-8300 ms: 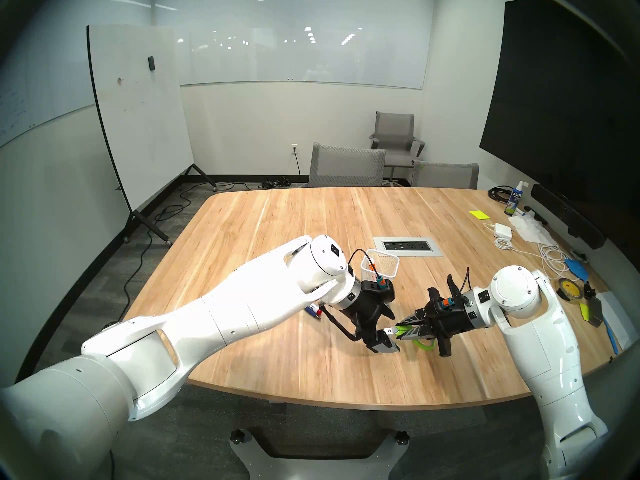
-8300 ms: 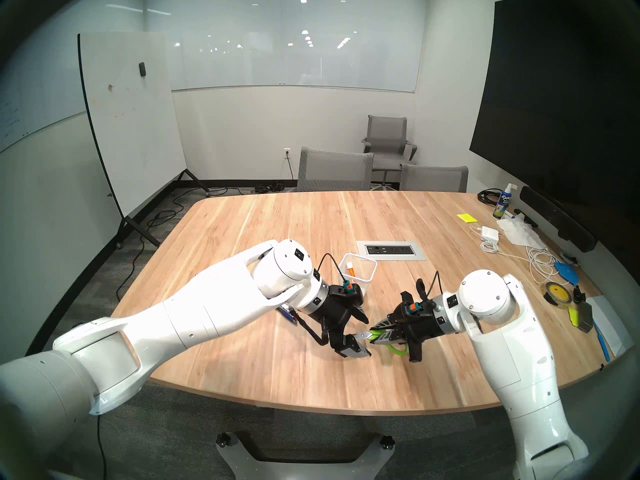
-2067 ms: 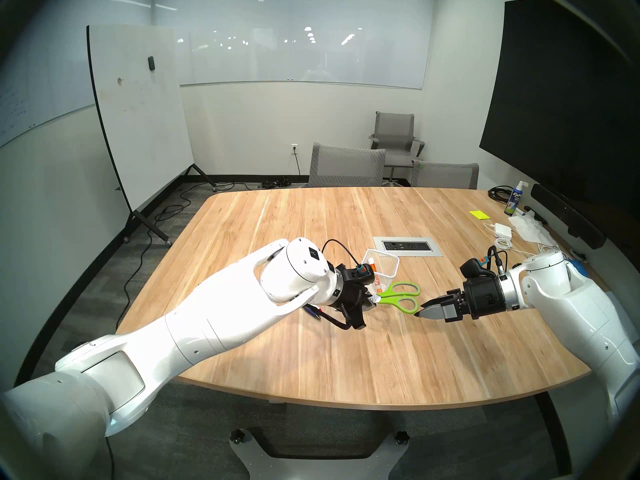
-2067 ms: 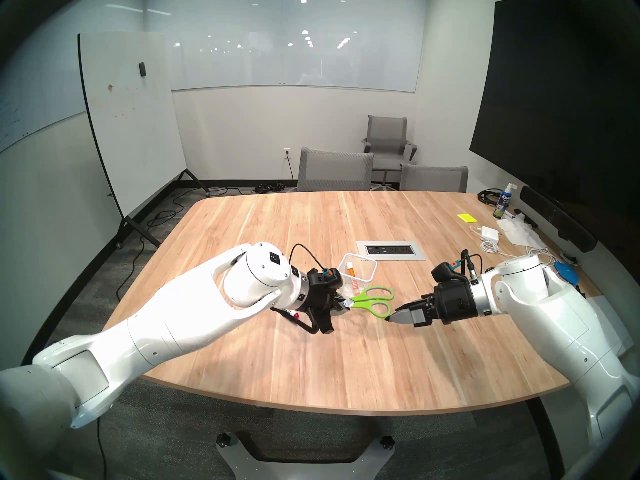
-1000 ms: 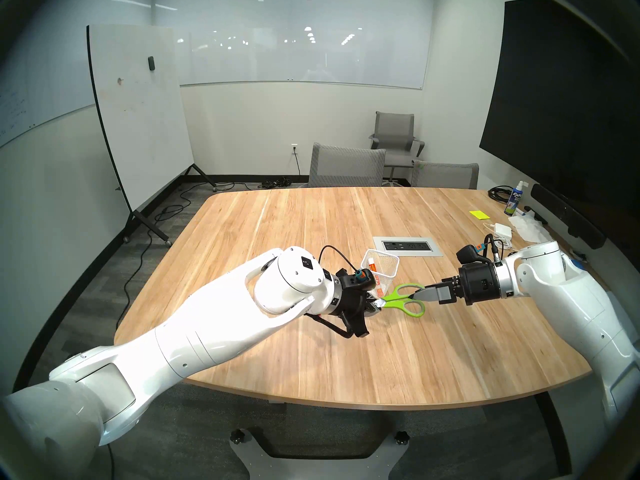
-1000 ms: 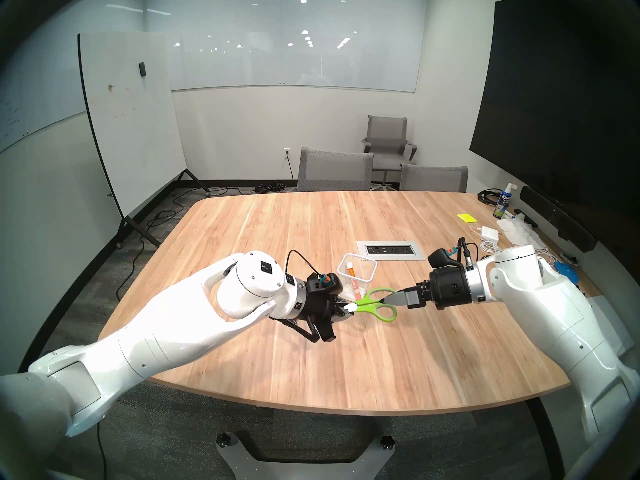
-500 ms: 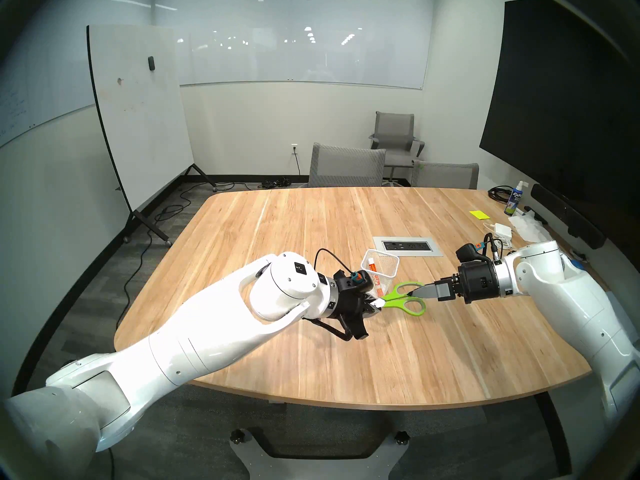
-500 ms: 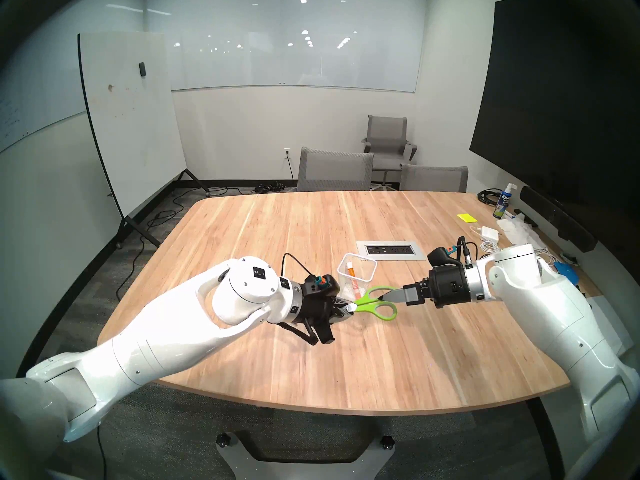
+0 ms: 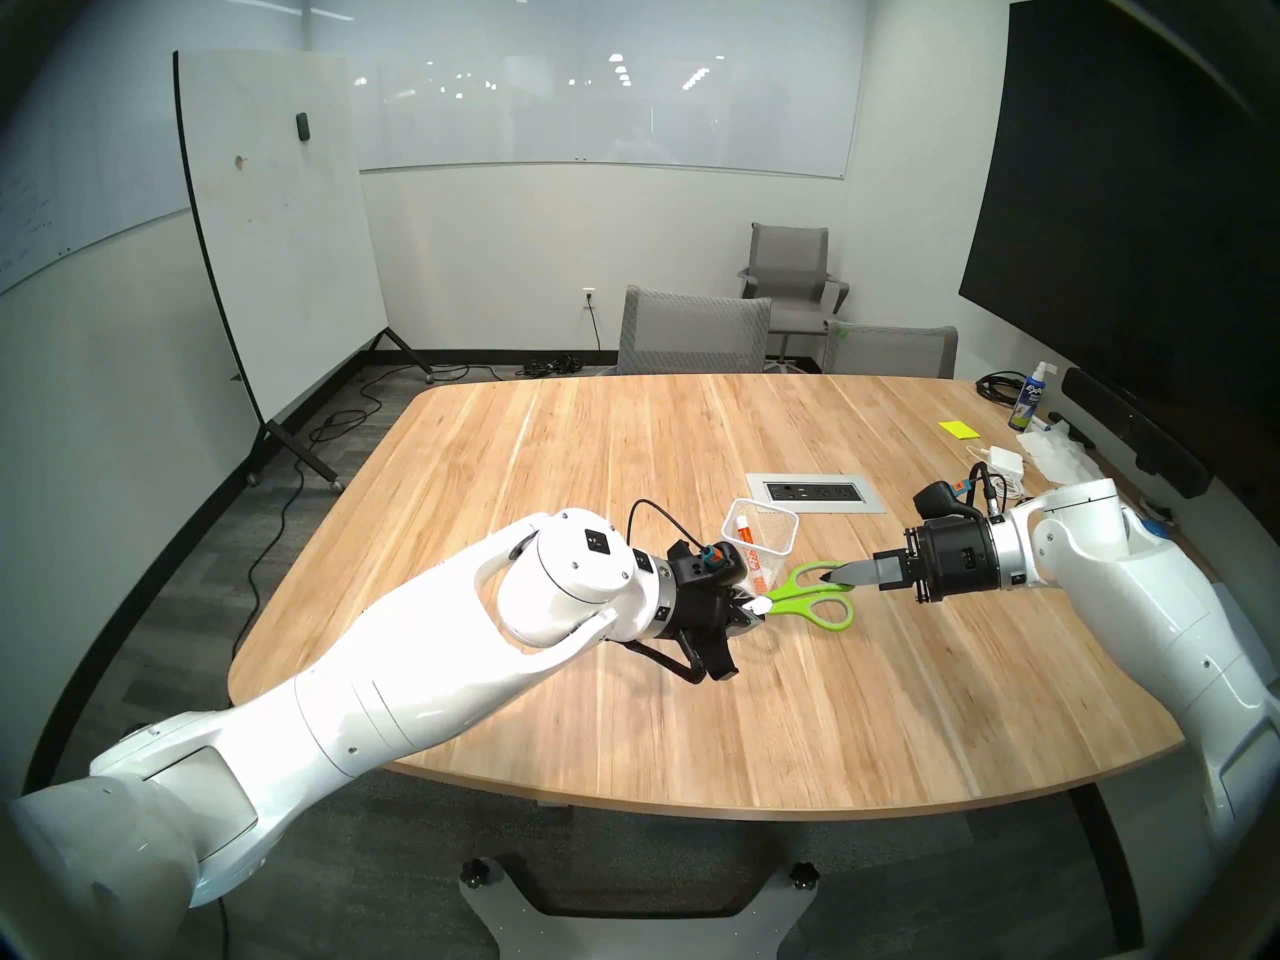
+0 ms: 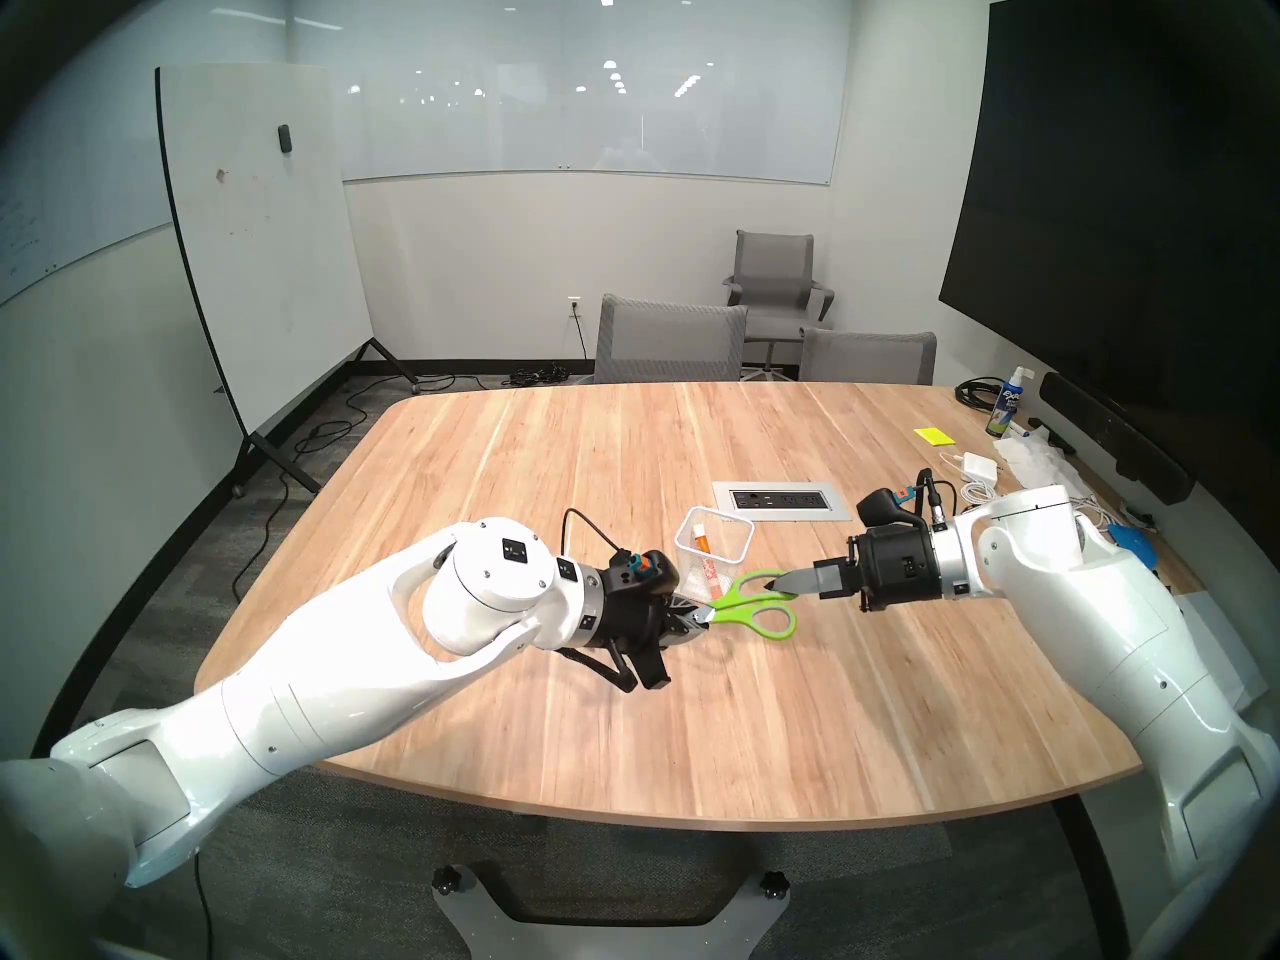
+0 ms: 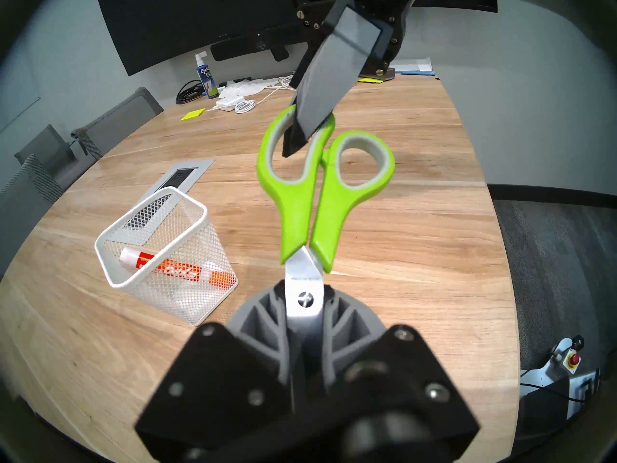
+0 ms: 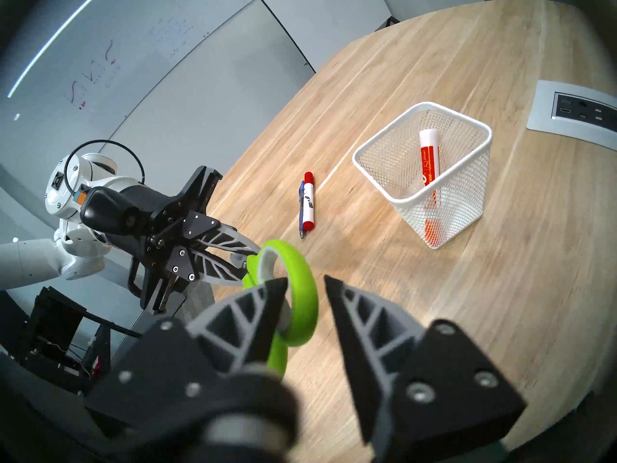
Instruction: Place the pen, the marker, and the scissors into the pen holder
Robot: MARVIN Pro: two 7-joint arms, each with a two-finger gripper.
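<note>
The scissors' lime-green handles (image 9: 809,595) seem to be as wide as the pen holder's opening (image 9: 762,523), so the handles will remain above the pen holder's rim when the robot lowers the scissors in.
The scissors (image 9: 810,595) (image 11: 300,201), with lime-green handles, hang level above the table. My left gripper (image 9: 758,604) (image 11: 303,302) is shut on their silver blades. My right gripper (image 9: 828,576) (image 12: 305,278) is open at the far handle loop, one finger inside the loop and the other outside. The white mesh pen holder (image 9: 776,543) (image 12: 460,215) stands just behind, with an orange-and-white marker (image 12: 430,165) leaning in it. In the right wrist view a white marker (image 12: 309,205) with red ends and the blue pen (image 12: 301,193) lie side by side on the table. My left arm hides both in the head views.
A grey power outlet panel (image 9: 816,492) is set into the table behind the holder. A charger with cables (image 9: 1004,463), a sticky pad (image 9: 958,430) and a spray bottle (image 9: 1032,401) crowd the far right. Chairs (image 9: 692,332) stand at the far edge.
My right gripper has let go of the scissors, moved to their far handle loop, put a finger inside it and rolled. The left gripper has closed on the blades and risen a little.
</note>
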